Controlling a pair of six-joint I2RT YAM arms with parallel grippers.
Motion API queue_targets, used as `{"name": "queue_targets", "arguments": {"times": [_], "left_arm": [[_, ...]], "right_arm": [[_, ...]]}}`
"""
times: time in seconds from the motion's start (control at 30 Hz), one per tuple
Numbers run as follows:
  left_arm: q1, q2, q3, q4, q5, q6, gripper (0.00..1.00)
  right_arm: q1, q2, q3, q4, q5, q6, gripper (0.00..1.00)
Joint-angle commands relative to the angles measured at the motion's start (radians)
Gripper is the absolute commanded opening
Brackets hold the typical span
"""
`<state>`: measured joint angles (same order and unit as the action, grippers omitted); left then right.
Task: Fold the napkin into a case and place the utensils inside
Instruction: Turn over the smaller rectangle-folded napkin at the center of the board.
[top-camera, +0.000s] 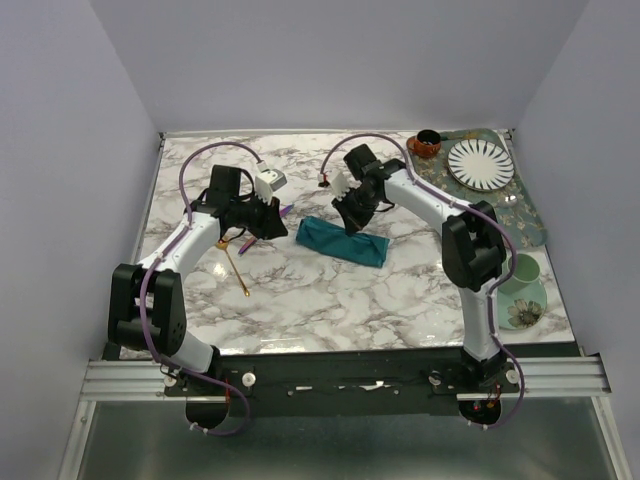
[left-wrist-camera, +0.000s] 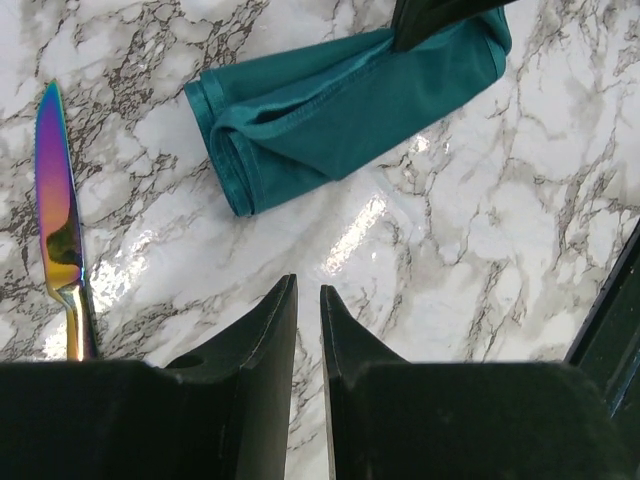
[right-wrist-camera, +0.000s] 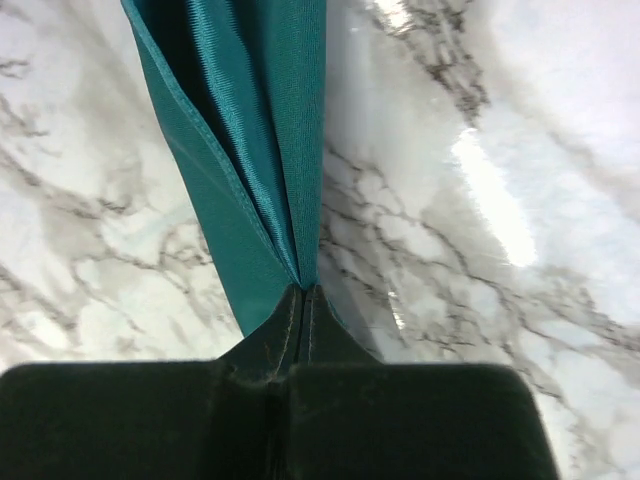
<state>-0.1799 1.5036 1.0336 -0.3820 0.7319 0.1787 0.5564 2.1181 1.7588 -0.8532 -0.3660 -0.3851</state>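
Note:
The napkin lies crosswise and my right gripper is pinching its middle. Next, I should keep my fingers shut and turn the napkin over; it's too early to let go of it.
The napkin lies folded into a narrow teal case on the marble, its left end open in layers. My right gripper is shut on the cloth's edge at the case's far long side. My left gripper hovers just left of the case; its jaws stand slightly apart with nothing between them. The iridescent knife lies left of it, with its tip showing past the gripper. The gold utensil lies nearer the front, under the left arm.
A striped plate and a brown cup sit on a dark placemat at the back right. A pale green saucer with a cup stands at the right edge, beside the right arm.

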Motion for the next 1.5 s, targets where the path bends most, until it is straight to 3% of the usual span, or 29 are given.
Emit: {"name": "queue_targets", "arguments": {"times": [0.0, 0.4, 0.73, 1.13, 1.23, 1.33, 1.37, 1.47], "left_arm": [[0.020, -0.003, 0.022, 0.018, -0.002, 0.010, 0.26], [0.037, -0.011, 0.017, 0.012, -0.017, 0.015, 0.26], [0.046, -0.028, -0.007, 0.006, -0.035, 0.022, 0.26], [0.074, -0.066, -0.047, 0.005, -0.063, 0.027, 0.26], [0.094, -0.069, -0.055, 0.005, -0.066, 0.013, 0.26], [0.114, -0.068, -0.053, -0.004, -0.052, 0.008, 0.29], [0.117, -0.066, -0.052, -0.011, -0.043, 0.010, 0.29], [0.123, -0.057, -0.034, -0.034, -0.023, 0.034, 0.31]], "right_arm": [[0.010, -0.043, 0.016, 0.091, 0.166, -0.098, 0.01], [0.085, -0.178, -0.140, 0.374, 0.418, -0.216, 0.01], [0.211, -0.224, -0.424, 0.684, 0.633, -0.256, 0.01], [0.336, -0.267, -0.538, 0.704, 0.699, -0.167, 0.01], [0.373, -0.271, -0.574, 0.704, 0.705, -0.149, 0.11], [0.402, -0.274, -0.593, 0.691, 0.705, -0.121, 0.33], [0.415, -0.279, -0.598, 0.683, 0.700, -0.109, 0.49], [0.428, -0.303, -0.581, 0.606, 0.656, -0.043, 0.63]]}}
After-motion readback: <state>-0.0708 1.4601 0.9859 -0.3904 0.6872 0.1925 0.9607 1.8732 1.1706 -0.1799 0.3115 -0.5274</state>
